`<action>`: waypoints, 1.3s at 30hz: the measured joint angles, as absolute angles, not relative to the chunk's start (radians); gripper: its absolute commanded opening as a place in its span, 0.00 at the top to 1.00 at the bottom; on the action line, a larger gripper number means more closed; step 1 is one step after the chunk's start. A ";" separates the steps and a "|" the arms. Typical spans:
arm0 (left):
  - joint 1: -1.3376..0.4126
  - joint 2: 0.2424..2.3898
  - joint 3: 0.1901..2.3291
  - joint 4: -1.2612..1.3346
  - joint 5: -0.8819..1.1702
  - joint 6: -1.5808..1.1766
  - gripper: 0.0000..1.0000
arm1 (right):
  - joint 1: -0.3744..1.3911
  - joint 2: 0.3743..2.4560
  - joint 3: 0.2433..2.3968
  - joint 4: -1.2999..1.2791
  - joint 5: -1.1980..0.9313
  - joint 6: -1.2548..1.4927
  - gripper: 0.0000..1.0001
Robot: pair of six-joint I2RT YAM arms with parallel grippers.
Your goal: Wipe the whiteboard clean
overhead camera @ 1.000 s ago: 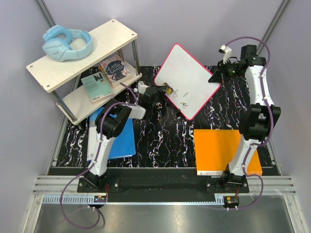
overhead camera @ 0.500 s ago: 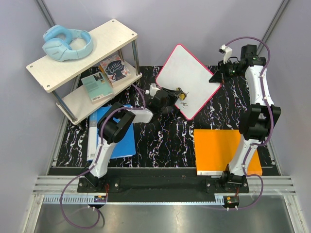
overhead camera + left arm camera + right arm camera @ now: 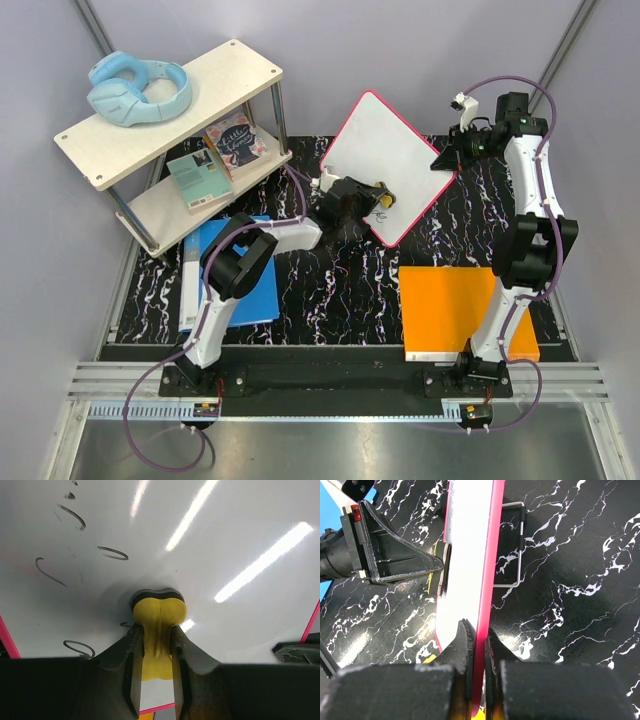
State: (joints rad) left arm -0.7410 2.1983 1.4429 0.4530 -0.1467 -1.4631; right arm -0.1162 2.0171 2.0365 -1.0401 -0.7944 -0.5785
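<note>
My left gripper has the eraser near the whiteboard's lower frame, and black marks (image 3: pixel 114 553) are still above the eraser. Next, my left gripper wipes back across the marks toward the shelf-side corner (image 3: pixel 328 162).
The whiteboard (image 3: pixel 385 150), white with a red-pink frame, stands tilted at the back of the table. My left gripper (image 3: pixel 372 196) is shut on a yellow eraser (image 3: pixel 384 198) and presses it against the board's lower part. In the left wrist view the eraser (image 3: pixel 159 611) is squeezed between the left gripper's (image 3: pixel 156 636) fingers, flat on the whiteboard (image 3: pixel 235 525), with black marks (image 3: pixel 112 554) up and to the left. My right gripper (image 3: pixel 447 160) is shut on the board's right corner. In the right wrist view the right gripper (image 3: pixel 479 631) clamps the frame (image 3: pixel 487 570).
A two-level shelf (image 3: pixel 200 90) at back left carries blue headphones (image 3: pixel 138 88) and books (image 3: pixel 220 155). A blue folder (image 3: pixel 262 290) lies under the left arm. An orange board (image 3: pixel 450 310) lies at front right. A wire stand (image 3: pixel 514 545) rests behind the whiteboard.
My left gripper has slid the eraser to the right across the lower part of the board, and several black marks there are still left. The right arm has held still.
</note>
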 measured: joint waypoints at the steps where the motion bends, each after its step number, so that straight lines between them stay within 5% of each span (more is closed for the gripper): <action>1: -0.736 2.199 1.451 0.441 -0.135 -1.462 1.00 | -0.116 2.017 2.036 -1.038 -0.794 -0.579 1.00; 17: -0.635 2.249 1.660 0.336 -0.077 -1.366 1.00 | -0.116 2.017 2.034 -1.034 -0.814 -0.581 1.00; 29: -0.624 2.217 1.318 0.524 -0.110 -1.559 1.00 | -0.116 2.017 2.034 -1.038 -0.811 -0.579 1.00; 39: -0.618 2.211 1.309 0.517 -0.125 -1.576 1.00 | -0.116 2.016 2.034 -1.041 -0.823 -0.583 1.00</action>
State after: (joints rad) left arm -0.6182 2.2112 1.3094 0.5167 -0.1253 -1.5761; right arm -0.1162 2.0163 2.0342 -1.0409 -0.8230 -0.5831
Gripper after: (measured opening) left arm 0.266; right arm 0.043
